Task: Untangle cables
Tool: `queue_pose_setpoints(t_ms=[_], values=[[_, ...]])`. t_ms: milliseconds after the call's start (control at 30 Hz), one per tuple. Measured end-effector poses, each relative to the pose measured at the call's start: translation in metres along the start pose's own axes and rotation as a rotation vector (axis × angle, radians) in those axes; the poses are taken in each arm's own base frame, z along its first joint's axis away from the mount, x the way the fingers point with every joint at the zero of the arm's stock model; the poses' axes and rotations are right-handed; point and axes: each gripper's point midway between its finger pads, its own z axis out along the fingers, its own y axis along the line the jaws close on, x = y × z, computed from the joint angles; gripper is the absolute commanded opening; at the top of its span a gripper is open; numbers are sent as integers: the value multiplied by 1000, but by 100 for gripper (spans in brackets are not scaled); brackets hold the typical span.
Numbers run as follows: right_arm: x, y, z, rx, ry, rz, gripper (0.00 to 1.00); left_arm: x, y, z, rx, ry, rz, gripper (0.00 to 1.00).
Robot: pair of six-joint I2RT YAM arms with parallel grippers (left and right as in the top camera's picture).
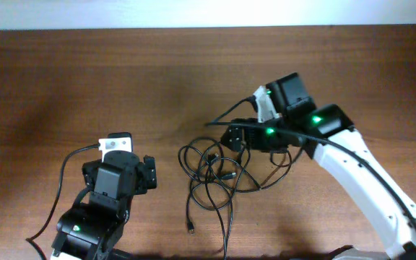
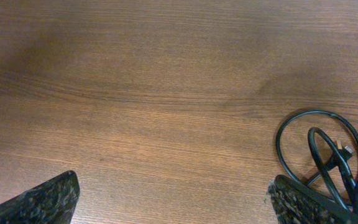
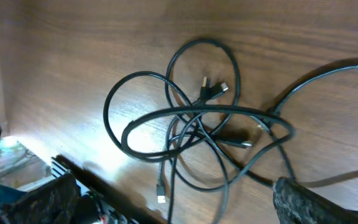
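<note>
I can see one raised loop lying across the heap's crossed cables (image 3: 199,129), away from my left gripper, so I should pinch that top strand (image 3: 176,112) with my right gripper and pull it out first.
The cables (image 1: 215,173) are thin black cords lying in a tangled heap of loops on the wooden table, at centre. One plug end (image 1: 191,230) trails toward the front edge. My right gripper (image 1: 255,144) hovers over the heap's far right side, open and empty. In the right wrist view the loops (image 3: 197,111) lie ahead of and between its spread fingers (image 3: 173,193). My left gripper (image 1: 119,173) sits to the left of the heap, open and empty. The left wrist view (image 2: 173,186) shows bare wood, with cable loops (image 2: 311,113) at the right edge.
A thicker black arm cable (image 1: 226,115) runs above the heap by my right wrist. Another arm cable (image 1: 63,173) curves left of my left arm. The table's far edge meets a white wall (image 1: 193,13).
</note>
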Motion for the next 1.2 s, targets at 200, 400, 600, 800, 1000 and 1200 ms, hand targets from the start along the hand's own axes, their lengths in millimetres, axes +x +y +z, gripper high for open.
queue_pose_setpoints(t_ms=[200,400,600,800,1000,1200], values=[[2,1,57,23,81,128,99,1,0,0,-1,2,1,99],[-11,22,70,-7,6,100,99,1,0,0,-1,2,1,99],[-5,22,92,85,-22,117,81,1,0,0,-1,2,1,99],[-7,15,96,126,-37,125,4,1,0,0,-1,2,1,99],[-11,8,95,158,-62,136,4,1,0,0,0,2,2,99],[-44,1,32,119,-201,168,4,1,0,0,-1,2,1,99]])
